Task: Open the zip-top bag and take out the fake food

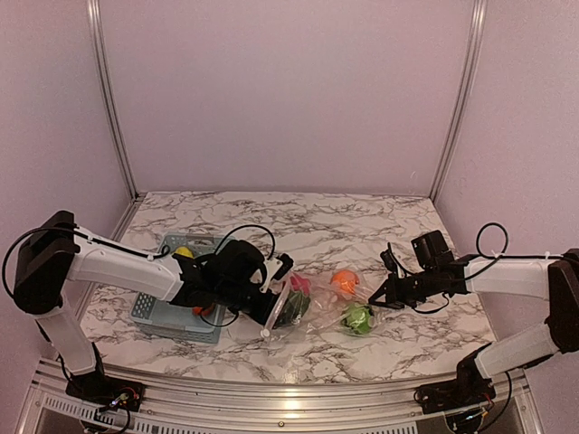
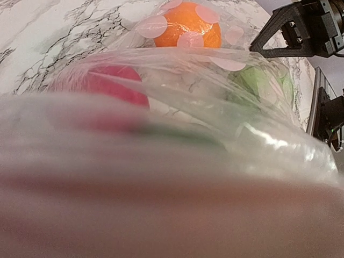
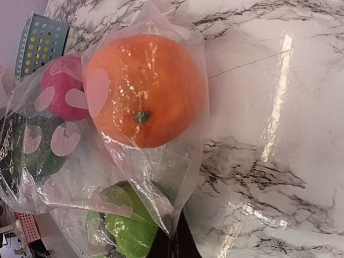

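Observation:
The robot's left gripper has the bag's film point(image 2: 161, 156) draped over its fingers, so it should open and reach further around the dark green bell pepper point(image 1: 294, 308) before it pulls the pepper out.
The clear zip-top bag point(image 1: 321, 306) lies stretched between my two grippers on the marble table. Inside it are an orange point(image 1: 344, 280), a red fruit point(image 1: 298, 286), a leafy green head point(image 1: 357, 318) and a dark green bell pepper point(image 1: 290, 312). My left gripper point(image 1: 275, 302) is at the bag's open left end. In the left wrist view the blurred bag film point(image 2: 172, 177) hides its fingers. My right gripper point(image 1: 381, 298) is shut on the bag's right corner point(image 3: 173, 217), beside the orange point(image 3: 142, 91) and the leafy green head point(image 3: 126, 231).
A light blue perforated basket point(image 1: 154, 312) stands left of the bag under my left arm. It holds a yellow banana point(image 1: 184, 251) and an orange-green piece point(image 1: 197, 310). Walls close the back and sides of the table.

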`<state>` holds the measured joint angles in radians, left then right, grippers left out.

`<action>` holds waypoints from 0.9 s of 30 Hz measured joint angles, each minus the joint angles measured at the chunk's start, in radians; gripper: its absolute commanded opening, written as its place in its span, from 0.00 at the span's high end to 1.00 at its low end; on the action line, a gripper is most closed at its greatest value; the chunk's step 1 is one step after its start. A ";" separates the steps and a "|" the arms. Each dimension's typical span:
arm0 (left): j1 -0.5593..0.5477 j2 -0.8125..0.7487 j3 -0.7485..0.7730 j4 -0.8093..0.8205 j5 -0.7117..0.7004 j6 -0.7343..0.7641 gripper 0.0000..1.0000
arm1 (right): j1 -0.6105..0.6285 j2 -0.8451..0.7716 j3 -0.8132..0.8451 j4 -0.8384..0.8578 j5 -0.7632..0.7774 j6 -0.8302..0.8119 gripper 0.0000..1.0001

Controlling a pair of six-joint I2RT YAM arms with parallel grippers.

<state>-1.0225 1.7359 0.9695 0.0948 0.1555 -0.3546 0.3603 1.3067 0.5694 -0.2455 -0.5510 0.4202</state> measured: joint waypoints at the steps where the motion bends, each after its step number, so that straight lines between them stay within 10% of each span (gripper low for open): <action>1: 0.000 -0.003 0.000 -0.004 0.000 0.000 0.26 | 0.000 0.000 0.000 0.000 0.000 0.002 1.00; 27: -0.061 0.240 0.301 -0.152 -0.157 0.140 0.06 | -0.006 -0.001 -0.004 0.020 -0.009 0.020 1.00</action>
<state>-1.0840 1.9759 1.2709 -0.0570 -0.0017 -0.2150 0.3546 1.3056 0.5655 -0.2256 -0.5602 0.4404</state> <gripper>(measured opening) 0.953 0.005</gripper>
